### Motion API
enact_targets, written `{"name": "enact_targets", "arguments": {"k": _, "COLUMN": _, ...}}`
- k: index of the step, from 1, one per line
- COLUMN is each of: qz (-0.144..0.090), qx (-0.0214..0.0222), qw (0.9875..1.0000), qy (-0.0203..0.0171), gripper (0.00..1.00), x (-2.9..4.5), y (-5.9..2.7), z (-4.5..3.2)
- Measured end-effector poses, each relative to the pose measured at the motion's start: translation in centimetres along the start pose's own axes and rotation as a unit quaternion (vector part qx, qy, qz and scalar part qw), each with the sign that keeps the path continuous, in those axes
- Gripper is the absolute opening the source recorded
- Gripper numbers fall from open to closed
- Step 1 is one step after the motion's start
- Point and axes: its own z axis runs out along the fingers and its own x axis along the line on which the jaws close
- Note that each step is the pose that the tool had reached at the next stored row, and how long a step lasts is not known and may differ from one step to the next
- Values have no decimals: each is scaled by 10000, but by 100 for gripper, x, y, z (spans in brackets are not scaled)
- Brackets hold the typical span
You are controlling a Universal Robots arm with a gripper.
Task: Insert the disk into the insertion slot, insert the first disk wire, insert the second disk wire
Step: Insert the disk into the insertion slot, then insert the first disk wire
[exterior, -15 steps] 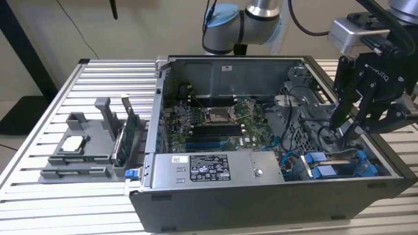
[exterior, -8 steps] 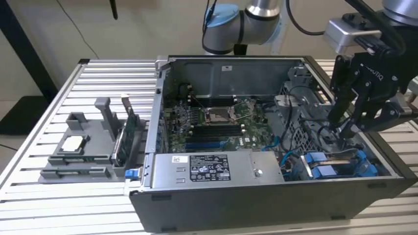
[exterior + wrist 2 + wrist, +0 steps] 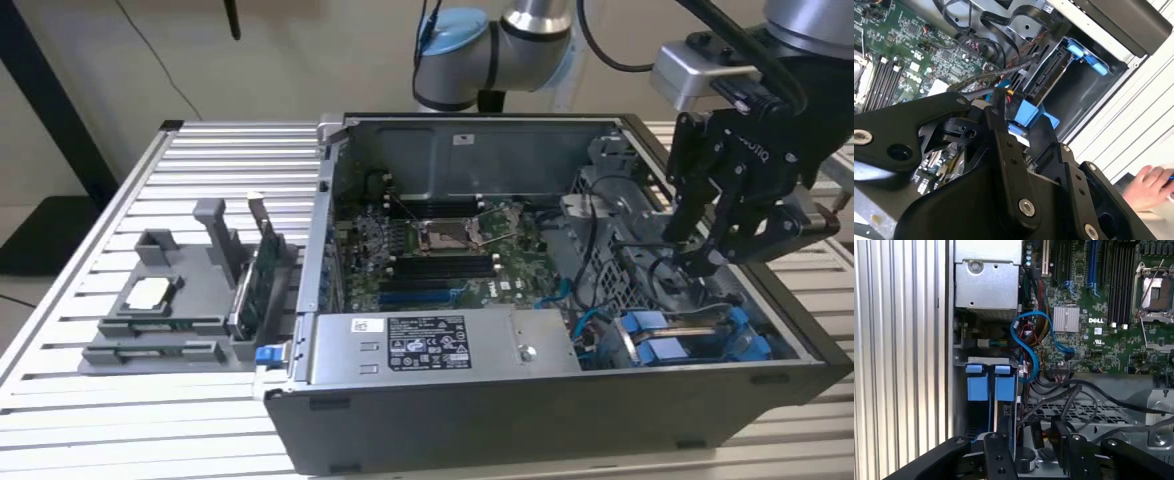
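The dark disk wire lies in slack curves, so I expect the wire to come along and bend into a loop when its end is carried along the drive cage by the robot's gripper.
The disk, in its bright blue caddy, sits down in the insertion slot of the dark metal drive cage at the case's front corner. In the exterior view the blue caddy lies low at the case's right end. My gripper hangs just above the cage, behind the disk. Its fingers stand apart in both wrist views. Black wires with a black connector lie between and under them, touching neither pad that I can see. Red and yellow wires run to the black connector by the fingers.
The grey power-supply box fills the case's near side beside the motherboard. A blue cable loops near the cage. A grey fixture with parts stands on the slatted table at the exterior view's left. A person's hand rests outside the case.
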Motion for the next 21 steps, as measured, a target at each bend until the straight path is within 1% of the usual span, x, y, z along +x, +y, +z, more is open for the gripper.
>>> {"name": "enact_targets", "arguments": {"k": 4, "qz": -256, "qx": -5, "qw": 9997, "qy": -9, "gripper": 47, "x": -1, "y": -1, "z": 1}}
{"name": "enact_targets", "arguments": {"k": 6, "qz": -356, "qx": -7, "qw": 9994, "qy": -17, "gripper": 47, "x": -1, "y": -9, "z": 2}}
{"name": "enact_targets", "arguments": {"k": 11, "qz": -557, "qx": -11, "qw": 9984, "qy": -25, "gripper": 47, "x": 0, "y": -19, "z": 17}}
{"name": "enact_targets", "arguments": {"k": 12, "qz": -584, "qx": -11, "qw": 9983, "qy": -25, "gripper": 44, "x": 0, "y": -19, "z": 19}}
{"name": "enact_targets", "arguments": {"k": 13, "qz": -598, "qx": -12, "qw": 9982, "qy": -25, "gripper": 44, "x": 0, "y": -19, "z": 21}}
{"name": "enact_targets", "arguments": {"k": 14, "qz": -604, "qx": -12, "qw": 9982, "qy": -26, "gripper": 38, "x": -1, "y": -19, "z": 21}}
{"name": "enact_targets", "arguments": {"k": 15, "qz": -606, "qx": -12, "qw": 9982, "qy": -27, "gripper": 38, "x": -1, "y": -19, "z": 22}}
{"name": "enact_targets", "arguments": {"k": 16, "qz": -606, "qx": -12, "qw": 9982, "qy": -28, "gripper": 31, "x": -1, "y": -19, "z": 22}}
{"name": "enact_targets", "arguments": {"k": 21, "qz": -606, "qx": -11, "qw": 9982, "qy": -29, "gripper": 29, "x": -1, "y": -19, "z": 23}}
